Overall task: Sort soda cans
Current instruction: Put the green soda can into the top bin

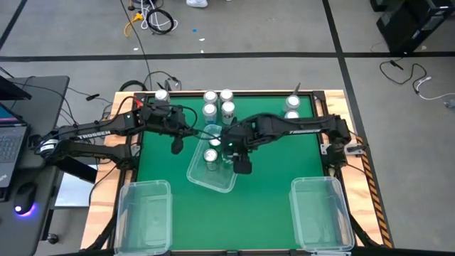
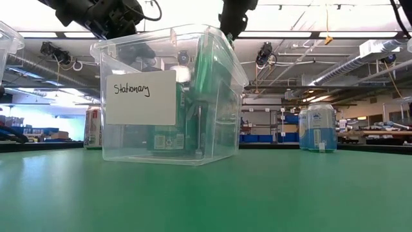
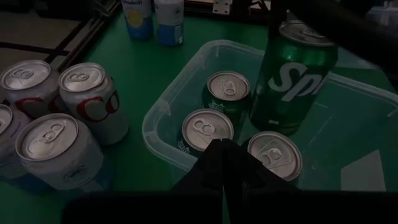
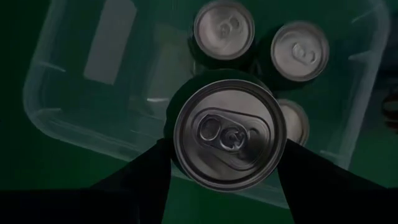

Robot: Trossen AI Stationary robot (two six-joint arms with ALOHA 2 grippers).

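Note:
The green can (image 3: 295, 76) is hanging upright inside the clear bin's rim. My right gripper carries on lowering it next to the standing cans until the green can touches the bin's bottom (image 3: 306, 134).
A clear bin (image 1: 202, 176) stands mid-table with three green soda cans (image 3: 207, 127) upright on its floor. My right gripper (image 4: 229, 146) is over the bin, shut on a fourth green can (image 3: 297, 71). My left gripper (image 3: 227, 152) is shut on nothing, just above the bin's left rim. Several white and red cans (image 3: 84, 93) stand on the mat at the far edge, with blue cans (image 1: 291, 107) at the far right. My right gripper pinches the green can's side wall just below its silver top (image 4: 229, 134), one finger (image 4: 146, 174) on each side. The fingers come from above, pointing steeply down. The can hangs nearly upright with its lower end (image 3: 273, 121) within the bin's rim; whether it rests on the floor I cannot tell.
Two empty clear bins stand at the near edge, one left (image 1: 146, 213) and one right (image 1: 321, 213). The middle bin bears a white label (image 2: 141, 96). A laptop (image 1: 11, 135) sits off the table's left. Open green mat lies between the bins.

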